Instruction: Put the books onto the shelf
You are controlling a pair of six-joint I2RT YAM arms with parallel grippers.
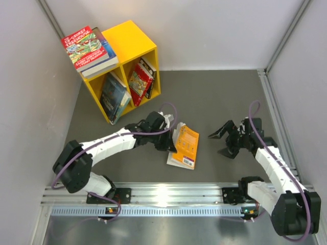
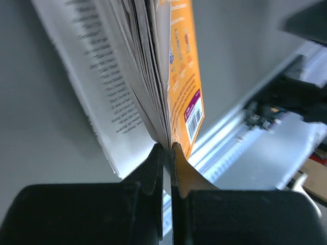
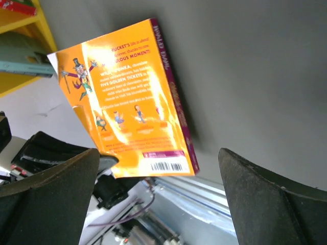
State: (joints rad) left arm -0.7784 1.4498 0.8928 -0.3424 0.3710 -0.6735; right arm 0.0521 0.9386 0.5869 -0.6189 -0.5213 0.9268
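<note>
My left gripper is holding only part of the orange book's fanned pages point(image 1: 177, 132), so next I take hold of the orange book's purple spine point(image 3: 174, 96) with my right gripper and lift from there.
An orange book point(image 1: 185, 145) lies partly open on the grey table, back cover up, its pages fanned at the left edge. My left gripper point(image 1: 171, 138) is shut on that edge. In the left wrist view my left gripper point(image 2: 167, 148) pinches the orange book point(image 2: 184, 76) thinly at the cover, with white pages spreading to the left. To the book's right my right gripper point(image 1: 225, 140) stands open and apart from it. The right wrist view has the orange book point(image 3: 133, 102) beyond my open right gripper point(image 3: 158, 152). The yellow shelf point(image 1: 130, 43) stands at the back left.
A stack of books topped by a red cartoon cover point(image 1: 87, 48) lies on the shelf's top. Blue books point(image 1: 115, 97) lean in its left compartment, red ones point(image 1: 140, 81) in the right. White walls close the left, back and right. A metal rail point(image 1: 168, 196) runs along the near edge.
</note>
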